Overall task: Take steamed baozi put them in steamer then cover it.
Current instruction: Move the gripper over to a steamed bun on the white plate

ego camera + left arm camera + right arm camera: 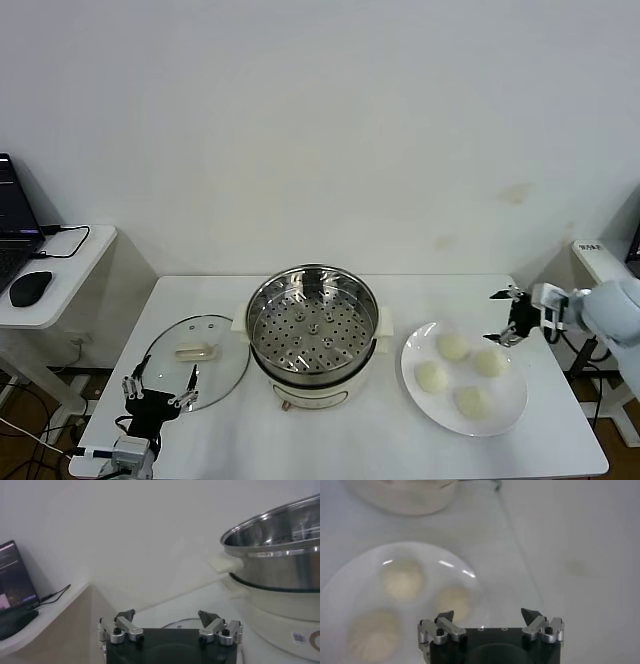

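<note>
Clear gaps (471,355) lie between the baozi on the white plate. The farthest baozi (453,346) will therefore come away by itself when I lift it.
The steamer (313,322) stands at the table's middle, its steel basket empty on the cream pot base. Four baozi (452,346) lie on a white plate (505,408) to its right. The cover (205,375) lies flat on the table to its left, handle (196,351) up. My right gripper (496,316) is open and empty, just beyond the plate's far right rim. My left gripper (160,386) is open and empty at the cover's near edge. The left wrist view shows that gripper (167,616), the cover's rim (185,623) and the steamer (280,555). The right wrist view shows that gripper (488,614) above three baozi (402,580).
A side table (70,275) at the far left holds a laptop (12,235) and a mouse (30,288). A white wall stands behind the table. Another white surface (598,258) stands at the far right. The table's front edge (350,474) is near my body.
</note>
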Robot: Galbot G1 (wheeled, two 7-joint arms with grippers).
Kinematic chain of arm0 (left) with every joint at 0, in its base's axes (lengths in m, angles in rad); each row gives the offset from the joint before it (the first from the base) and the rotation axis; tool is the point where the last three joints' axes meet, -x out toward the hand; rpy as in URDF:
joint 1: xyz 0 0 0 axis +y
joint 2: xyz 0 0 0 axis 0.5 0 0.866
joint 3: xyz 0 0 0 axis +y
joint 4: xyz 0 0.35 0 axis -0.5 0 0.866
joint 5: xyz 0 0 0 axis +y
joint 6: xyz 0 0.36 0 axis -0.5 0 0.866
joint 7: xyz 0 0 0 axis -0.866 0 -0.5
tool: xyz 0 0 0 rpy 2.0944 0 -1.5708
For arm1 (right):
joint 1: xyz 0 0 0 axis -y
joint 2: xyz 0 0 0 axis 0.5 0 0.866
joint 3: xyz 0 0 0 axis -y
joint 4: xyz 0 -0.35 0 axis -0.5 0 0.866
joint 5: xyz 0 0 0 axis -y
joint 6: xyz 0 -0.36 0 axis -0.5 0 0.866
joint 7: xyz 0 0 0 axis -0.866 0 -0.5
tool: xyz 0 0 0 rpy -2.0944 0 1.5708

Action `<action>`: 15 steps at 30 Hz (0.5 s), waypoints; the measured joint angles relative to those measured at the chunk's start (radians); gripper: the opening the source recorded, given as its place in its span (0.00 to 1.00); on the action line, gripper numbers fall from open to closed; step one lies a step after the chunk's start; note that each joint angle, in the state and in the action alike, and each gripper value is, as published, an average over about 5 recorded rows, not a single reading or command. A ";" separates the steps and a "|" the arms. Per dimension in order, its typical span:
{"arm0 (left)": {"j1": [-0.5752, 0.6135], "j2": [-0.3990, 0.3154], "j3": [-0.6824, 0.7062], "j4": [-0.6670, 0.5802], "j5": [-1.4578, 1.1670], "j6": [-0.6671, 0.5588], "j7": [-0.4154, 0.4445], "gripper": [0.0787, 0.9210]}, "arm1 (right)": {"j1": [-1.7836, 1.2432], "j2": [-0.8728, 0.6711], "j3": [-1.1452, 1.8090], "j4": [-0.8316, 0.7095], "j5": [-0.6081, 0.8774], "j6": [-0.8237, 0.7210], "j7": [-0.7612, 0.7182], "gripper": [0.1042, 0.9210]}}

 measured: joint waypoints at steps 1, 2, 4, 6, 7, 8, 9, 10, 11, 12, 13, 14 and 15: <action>0.001 0.001 -0.002 0.000 -0.001 0.000 0.001 0.88 | 0.032 0.008 -0.036 -0.015 -0.010 0.007 -0.016 0.88; 0.003 0.001 -0.005 -0.002 -0.002 0.000 0.001 0.88 | 0.062 0.017 -0.071 -0.030 -0.020 0.015 -0.031 0.88; 0.006 0.001 -0.010 -0.004 -0.005 0.000 0.002 0.88 | 0.115 0.037 -0.135 -0.059 -0.040 0.028 -0.058 0.88; 0.007 -0.002 -0.015 -0.006 -0.009 0.001 -0.001 0.88 | 0.157 0.058 -0.189 -0.089 -0.060 0.042 -0.080 0.88; 0.007 -0.003 -0.018 -0.007 -0.010 0.002 -0.002 0.88 | 0.174 0.069 -0.212 -0.103 -0.070 0.050 -0.089 0.88; 0.008 -0.005 -0.020 -0.007 -0.012 0.002 -0.003 0.88 | 0.190 0.080 -0.233 -0.118 -0.079 0.057 -0.097 0.88; 0.009 -0.006 -0.023 -0.007 -0.013 0.003 -0.005 0.88 | 0.204 0.091 -0.251 -0.132 -0.089 0.064 -0.104 0.88; 0.010 -0.007 -0.024 -0.007 -0.014 0.004 -0.005 0.88 | 0.216 0.102 -0.266 -0.146 -0.098 0.070 -0.111 0.88; 0.012 -0.008 -0.025 -0.007 -0.014 0.004 -0.005 0.88 | 0.227 0.113 -0.281 -0.160 -0.107 0.076 -0.116 0.88; 0.013 -0.009 -0.026 -0.007 -0.015 0.004 -0.005 0.88 | 0.236 0.123 -0.293 -0.173 -0.116 0.081 -0.121 0.88; 0.015 -0.009 -0.027 -0.006 -0.015 0.005 -0.005 0.88 | 0.244 0.134 -0.305 -0.186 -0.124 0.086 -0.126 0.88; 0.016 -0.010 -0.028 -0.005 -0.015 0.005 -0.006 0.88 | 0.251 0.144 -0.315 -0.199 -0.132 0.091 -0.129 0.88; 0.017 -0.010 -0.029 -0.004 -0.015 0.005 -0.006 0.88 | 0.257 0.154 -0.323 -0.211 -0.140 0.095 -0.131 0.88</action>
